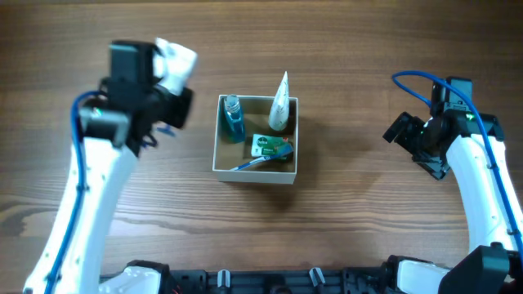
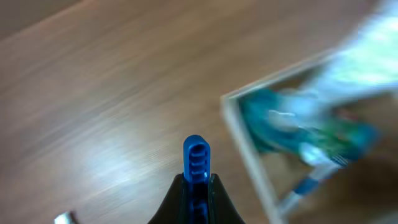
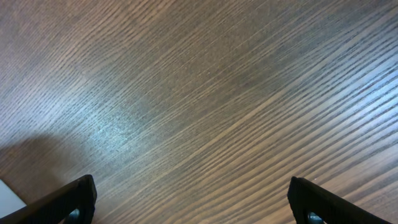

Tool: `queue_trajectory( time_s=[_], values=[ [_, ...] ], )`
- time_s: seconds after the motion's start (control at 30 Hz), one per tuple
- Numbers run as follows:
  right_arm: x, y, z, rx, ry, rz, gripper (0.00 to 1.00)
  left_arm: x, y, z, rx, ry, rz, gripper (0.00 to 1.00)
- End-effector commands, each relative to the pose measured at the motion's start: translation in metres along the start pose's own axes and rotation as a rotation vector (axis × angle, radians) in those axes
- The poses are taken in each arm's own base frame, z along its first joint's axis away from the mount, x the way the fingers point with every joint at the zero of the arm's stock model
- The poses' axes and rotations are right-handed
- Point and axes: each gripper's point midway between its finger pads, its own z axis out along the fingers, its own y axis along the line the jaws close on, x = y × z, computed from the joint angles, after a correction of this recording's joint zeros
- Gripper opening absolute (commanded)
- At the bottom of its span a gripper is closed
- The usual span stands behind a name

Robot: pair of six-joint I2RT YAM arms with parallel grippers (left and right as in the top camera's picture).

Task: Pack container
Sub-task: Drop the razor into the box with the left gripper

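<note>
The container's bottom (image 1: 231,154) has free room for the blue item between the teal bottle and toothbrush, so the robot's left gripper continues to move over the container and lets go of the blue item there.
The container (image 1: 253,175), a square white-walled box with a tan inside, stands mid-table. It holds a teal bottle (image 1: 234,118), a white tube (image 1: 280,104), a green packet (image 1: 271,147) and a blue-and-white toothbrush (image 1: 253,163). My left gripper (image 1: 167,114) is left of the container and above the table. In the left wrist view it (image 2: 196,183) is shut on a slim blue ribbed plastic item (image 2: 196,155), with the blurred container rim (image 2: 245,155) to its right. My right gripper (image 1: 400,129) is open and empty over bare wood far to the right, as the right wrist view (image 3: 193,199) shows.
The wooden table (image 1: 351,212) runs all round the container. A small white object (image 2: 62,218) shows at the bottom left of the left wrist view. A white corner (image 3: 6,194) shows at the lower left edge of the right wrist view.
</note>
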Motion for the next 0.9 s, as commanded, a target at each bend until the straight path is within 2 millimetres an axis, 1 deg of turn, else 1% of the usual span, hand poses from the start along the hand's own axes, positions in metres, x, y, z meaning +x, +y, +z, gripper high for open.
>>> queue_trajectory(
  time_s=[0.0, 0.07, 0.1, 0.17, 0.2, 0.3, 0.37, 0.43, 0.5, 0.53, 0.57, 0.6, 0.63, 0.7, 0.73, 0.8, 0.87],
  values=[
    [-0.001, -0.002, -0.004, -0.001, -0.014, -0.006, 1.0, 0.001, -0.089, -0.02, 0.18, -0.01, 0.285, 0.04],
    [-0.001, -0.002, -0.004, -0.001, -0.014, -0.007, 1.0, 0.007, -0.127, -0.022, 0.252, 0.0, 0.443, 0.04],
    [-0.001, -0.002, -0.004, -0.001, -0.015, -0.007, 1.0, 0.009, -0.142, -0.021, 0.28, 0.0, 0.518, 0.04],
    [-0.001, -0.002, -0.004, -0.001, -0.015, -0.006, 1.0, 0.013, -0.16, -0.017, 0.314, 0.004, 0.626, 0.04],
    [-0.001, -0.002, -0.004, -0.001, -0.015, -0.007, 1.0, 0.016, -0.171, -0.011, 0.335, 0.011, 0.693, 0.04],
    [-0.001, -0.002, -0.004, -0.001, -0.015, -0.007, 1.0, 0.022, -0.181, 0.008, 0.36, 0.052, 0.751, 0.04],
    [-0.001, -0.002, -0.004, -0.001, -0.015, -0.007, 1.0, 0.026, -0.185, 0.027, 0.37, 0.09, 0.752, 0.04],
    [-0.001, -0.002, -0.004, -0.001, -0.015, -0.007, 1.0, 0.025, -0.189, 0.046, 0.373, 0.103, 0.753, 0.04],
    [0.0, -0.002, -0.004, 0.002, -0.01, -0.008, 1.0, 0.022, -0.193, 0.06, 0.372, 0.1, 0.752, 0.04],
    [0.001, -0.003, -0.004, 0.003, -0.008, -0.01, 1.0, 0.022, -0.193, 0.063, 0.371, 0.098, 0.752, 0.04],
    [0.001, -0.003, -0.004, 0.003, -0.007, -0.015, 1.0, 0.021, -0.194, 0.065, 0.371, 0.098, 0.752, 0.15],
    [0.0, -0.002, -0.004, 0.002, -0.009, -0.027, 1.0, 0.021, -0.194, 0.065, 0.371, 0.098, 0.752, 0.3],
    [0.0, -0.002, -0.004, 0.003, -0.008, -0.033, 0.99, 0.021, -0.192, 0.066, 0.36, 0.1, 0.753, 0.38],
    [0.001, -0.003, -0.004, 0.003, -0.007, -0.032, 1.0, 0.019, -0.181, 0.068, 0.296, 0.114, 0.76, 0.44],
    [0.001, -0.003, -0.004, 0.003, -0.007, -0.032, 1.0, 0.016, -0.168, 0.067, 0.218, 0.123, 0.757, 0.49],
    [0.001, -0.003, -0.004, 0.003, -0.007, -0.033, 1.0, 0.007, -0.149, 0.057, 0.106, 0.113, 0.7, 0.5],
    [0.001, -0.003, -0.004, 0.003, -0.007, -0.032, 1.0, -0.007, -0.116, 0.038, -0.028, 0.081, 0.558, 0.52]
  ],
)
